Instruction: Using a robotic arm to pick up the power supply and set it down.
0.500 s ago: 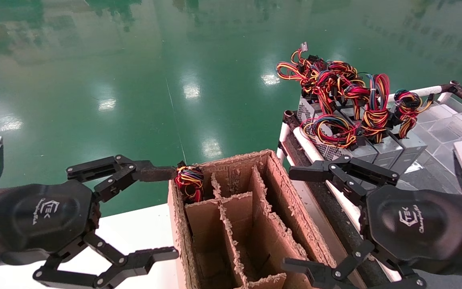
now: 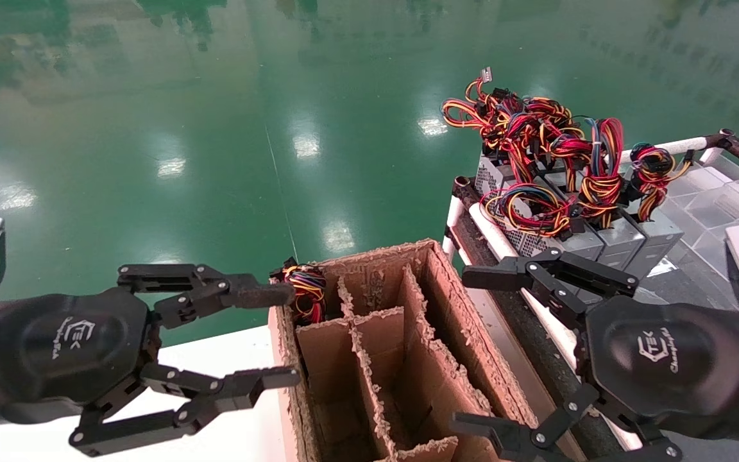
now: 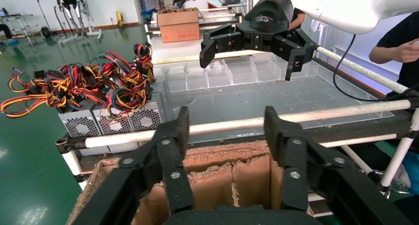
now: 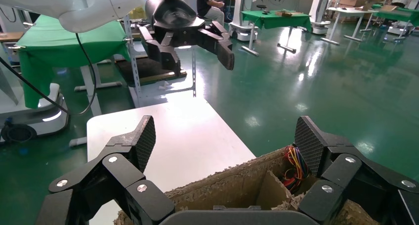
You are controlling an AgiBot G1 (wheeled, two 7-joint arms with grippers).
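The wire bundle in the compartment (image 2: 307, 292) resembles the ones on top of the grey units (image 2: 602, 176), so a hidden power supply will hang from it when I lift.
The power supply (image 2: 623, 239) is a grey box under a dense, mostly red wire bundle (image 2: 602, 163). It stands in a row of like units on the rack at the right. My right gripper (image 2: 469, 350) (image 4: 227, 136) on the white robotic arm (image 3: 346, 7) hangs open just in front of that row, between rack and cardboard box, holding nothing. My left gripper (image 2: 283, 337) (image 3: 227, 126) is open at the box's left wall. Its black upper finger lies beside a wire bundle (image 2: 305, 289) poking out of the far left compartment.
A worn cardboard box (image 2: 466, 340) with dividers stands between the grippers on a white table (image 2: 228, 356). Grey units with looser wire loops (image 2: 526, 208) share the rack, which has white pipe rails (image 2: 491, 234) and clear bins (image 2: 709, 199). Green floor lies beyond.
The left gripper's fingers have drawn closer together and shifted toward the box, the upper one dropping beside the wire bundle. The right arm has not moved.
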